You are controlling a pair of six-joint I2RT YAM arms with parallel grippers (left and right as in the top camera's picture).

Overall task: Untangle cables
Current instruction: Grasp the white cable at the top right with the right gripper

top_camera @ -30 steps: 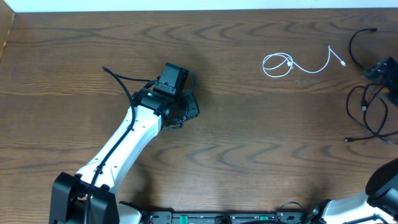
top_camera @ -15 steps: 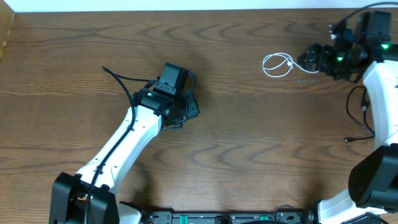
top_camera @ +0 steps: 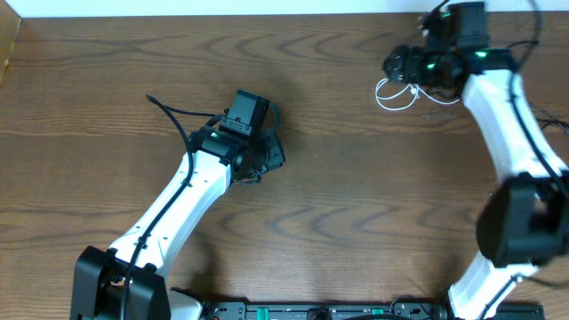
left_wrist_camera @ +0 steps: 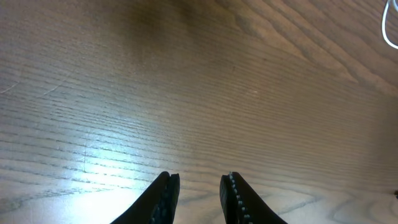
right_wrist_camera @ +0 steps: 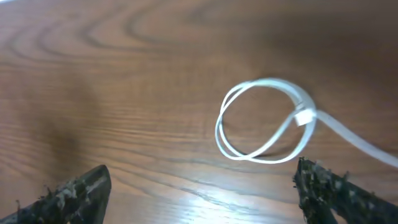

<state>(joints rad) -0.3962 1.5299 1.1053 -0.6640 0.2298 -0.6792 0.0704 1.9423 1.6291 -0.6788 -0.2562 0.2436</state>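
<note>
The white cable runs in a smooth round bend, so it will hang in wide, open loops when the robot lifts it.
The white cable lies as a small loop at the back right of the table, its tail running right under my right arm. In the right wrist view the white cable loop sits just ahead of my right gripper, whose fingers stand wide open and empty. Seen from overhead, that right gripper hovers just behind the loop. My left gripper rests mid-table, far from the cable. Its jaws are narrowly apart over bare wood, open on nothing. The black cables are mostly hidden behind the right arm.
The table's back edge runs close behind the right gripper. A wooden edge shows at the far left. The arms' base rail lines the front. A sliver of the white cable shows at the left wrist view's top right.
My right arm has swung in from the table's right side and moved left along the back, ending over the white loop. The left arm has not moved.
</note>
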